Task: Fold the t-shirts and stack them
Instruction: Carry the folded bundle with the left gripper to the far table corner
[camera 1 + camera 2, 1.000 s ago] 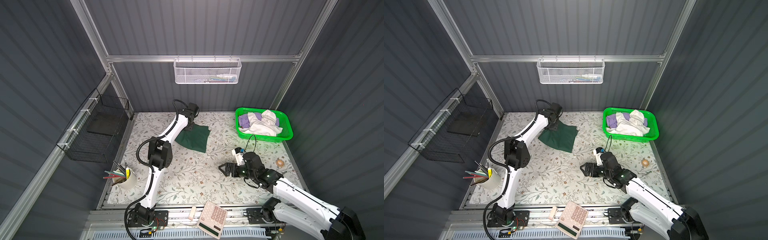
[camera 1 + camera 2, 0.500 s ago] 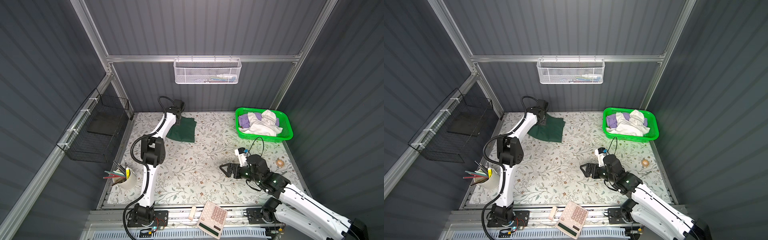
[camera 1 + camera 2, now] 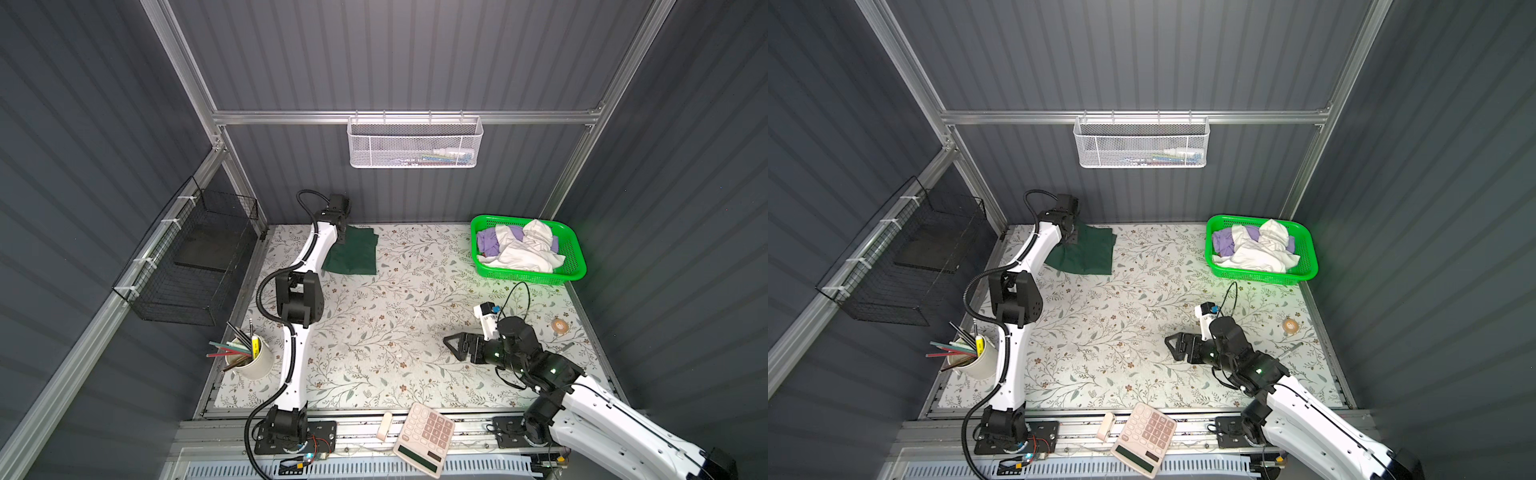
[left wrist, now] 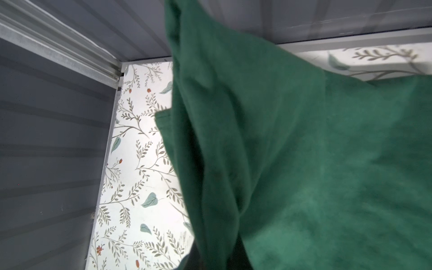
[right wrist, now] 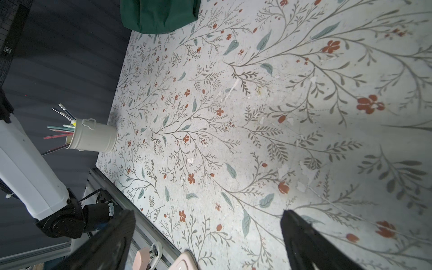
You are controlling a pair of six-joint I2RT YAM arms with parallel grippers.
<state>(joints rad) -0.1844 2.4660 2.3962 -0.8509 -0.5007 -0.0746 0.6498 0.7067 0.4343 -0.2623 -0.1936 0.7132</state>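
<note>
Clear floral table [image 3: 285, 240] lies between the dark green t-shirt's gripped edge [image 4: 209, 180] and the side wall, so the robot's left gripper should go on pulling that way until the t-shirt is flat.
A folded dark green t-shirt [image 3: 351, 255] [image 3: 1086, 253] lies at the back left of the floral table. My left gripper [image 3: 342, 228] [image 3: 1073, 233] is at its back left corner, shut on a bunched edge. In the left wrist view the green cloth [image 4: 280, 152] is pinched between the jaws, whose dark tips show at the bottom. White and lavender t-shirts [image 3: 521, 249] [image 3: 1258, 249] lie crumpled in the green basket. My right gripper [image 3: 451, 347] [image 3: 1173, 347] [image 5: 208, 233] hovers low over bare table at the front right. It is open and holds nothing.
The green basket [image 3: 575, 266] stands at the back right. A cup of pencils [image 3: 255, 359] sits front left, and a tape roll [image 3: 560, 326] lies near the right edge. A calculator [image 3: 424, 440] rests on the front rail. A black wire basket [image 3: 195, 257] hangs on the left wall.
My left gripper has dragged the green t-shirt leftward toward the back left corner. The right arm has drawn back slightly toward the front, jaws still open.
</note>
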